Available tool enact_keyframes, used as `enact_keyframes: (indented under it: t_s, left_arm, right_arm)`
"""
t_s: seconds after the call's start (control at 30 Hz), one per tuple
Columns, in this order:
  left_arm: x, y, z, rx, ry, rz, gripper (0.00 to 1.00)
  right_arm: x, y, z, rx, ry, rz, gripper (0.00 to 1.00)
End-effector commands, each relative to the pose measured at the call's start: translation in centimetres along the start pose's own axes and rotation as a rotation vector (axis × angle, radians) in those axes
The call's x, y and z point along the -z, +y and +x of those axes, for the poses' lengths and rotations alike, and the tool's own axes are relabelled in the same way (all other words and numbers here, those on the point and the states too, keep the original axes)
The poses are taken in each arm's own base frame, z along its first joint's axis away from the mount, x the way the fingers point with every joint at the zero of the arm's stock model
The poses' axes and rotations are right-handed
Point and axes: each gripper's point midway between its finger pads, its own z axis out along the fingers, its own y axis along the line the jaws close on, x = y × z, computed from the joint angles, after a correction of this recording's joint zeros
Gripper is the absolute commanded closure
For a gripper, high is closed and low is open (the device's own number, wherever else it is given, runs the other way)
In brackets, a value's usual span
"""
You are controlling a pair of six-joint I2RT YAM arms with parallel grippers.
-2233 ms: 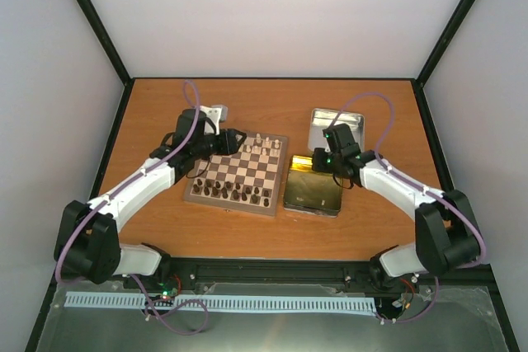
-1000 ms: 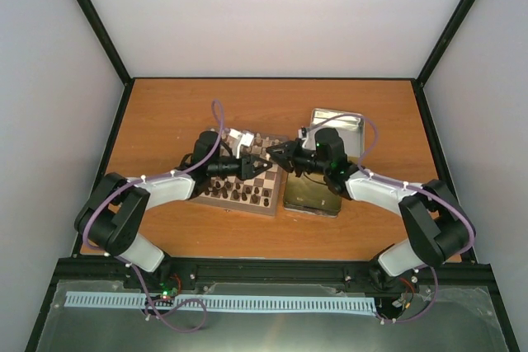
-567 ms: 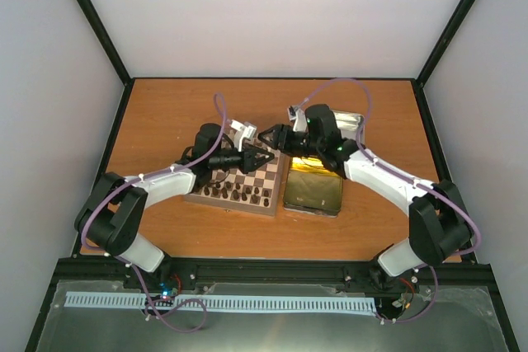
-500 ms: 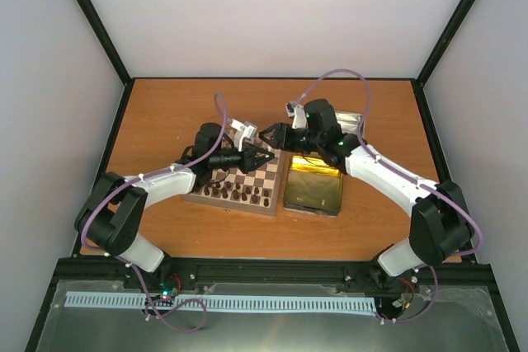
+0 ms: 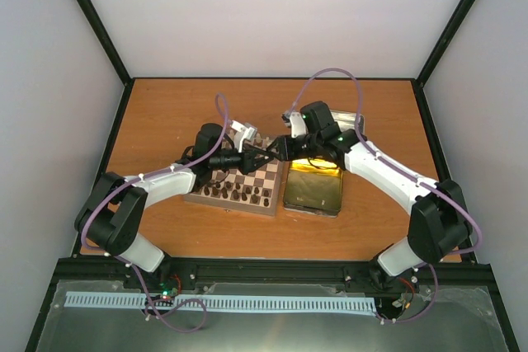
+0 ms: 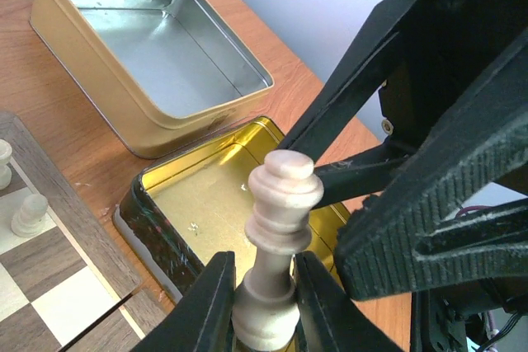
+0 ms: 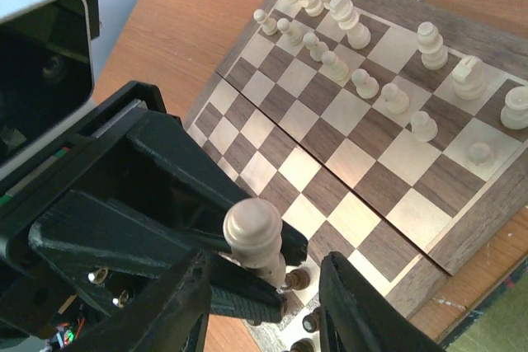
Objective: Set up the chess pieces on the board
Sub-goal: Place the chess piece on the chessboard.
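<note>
The robot's left gripper has the cream-white piece by its stem [image 6: 271,274], so next the right gripper grasps the piece's knob and puts the piece down on the far row's empty square [image 7: 393,46].
My left gripper [image 6: 264,286] is shut on the stem of a cream-white chess piece [image 6: 276,228] with a round knob on top, held upright above the board's right edge. In the right wrist view the same piece [image 7: 256,232] stands between the left gripper's black fingers [image 7: 198,204]. My right gripper [image 7: 264,307] is open, its jaws on either side of the piece and apart from it. From above, both grippers [image 5: 268,152] meet tip to tip over the board [image 5: 239,172]. Several cream pieces [image 7: 355,35] stand along the board's far rows.
Dark brown pieces [image 5: 239,194] fill the board's near rows. A tin half with a gold inside [image 5: 313,191] lies right of the board, and a half with a silver inside [image 5: 340,121] lies behind it. Both show in the left wrist view below the grippers.
The right gripper moved from over the tin to the left gripper, drew back toward the far side, then came down again around the left gripper's tip. The left gripper closed on the piece and holds still.
</note>
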Motion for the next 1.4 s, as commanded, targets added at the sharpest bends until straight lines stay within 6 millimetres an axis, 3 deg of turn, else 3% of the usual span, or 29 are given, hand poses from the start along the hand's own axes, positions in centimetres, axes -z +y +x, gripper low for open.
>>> enact_keyframes:
  t_s: [0.0,0.23,0.5,0.57,0.7,0.8,0.87,0.93,1.03,1.17,1.37]
  left_arm:
    - [0.1,-1.0,-1.3,-0.068,-0.025,0.014,0.99]
    - [0.2,-1.0,-1.1,-0.065,-0.024,0.012,0.99]
    - [0.3,-0.9,-1.3,-0.066,-0.032,-0.001,0.98]
    - [0.5,-0.7,-1.6,-0.056,-0.036,-0.027,0.85]
    - [1.8,0.7,-2.5,-0.003,-0.075,-0.173,0.47]
    - [4.7,3.8,-3.3,0.087,-0.143,-0.443,0.37]
    - [8.3,6.1,-4.0,0.141,-0.211,-0.681,0.35]
    - [11.4,7.1,-3.9,0.179,-0.238,-0.847,0.34]
    - [15.0,6.2,-5.0,0.168,-0.310,-0.955,0.34]
    - [19.2,3.6,-7.2,0.124,-0.446,-1.004,0.31]
    - [23.4,0.8,-9.1,0.065,-0.565,-1.045,0.28]
  right_arm:
    - [-0.1,0.5,-1.5,0.029,-0.029,0.002,0.64]
    - [-0.5,0.2,-2.4,0.000,-0.060,0.018,0.65]
    - [-1.2,0.6,-1.8,-0.010,-0.016,-0.027,0.89]
    - [-1.1,0.5,-2.0,-0.008,-0.030,-0.020,0.92]
    - [-0.3,-0.6,-3.9,0.041,-0.143,0.072,0.91]
    - [0.6,-1.2,-6.1,0.117,-0.284,0.128,0.90]
    - [0.5,-1.3,-7.1,0.169,-0.350,0.147,0.90]
    - [-0.2,-1.2,-7.8,0.233,-0.387,0.170,0.89]
    - [-2.1,-0.5,-8.6,0.317,-0.410,0.201,0.89]
    - [-4.9,0.4,-9.1,0.395,-0.431,0.190,0.88]
    - [-9.4,0.2,-8.5,0.436,-0.384,0.171,0.88]
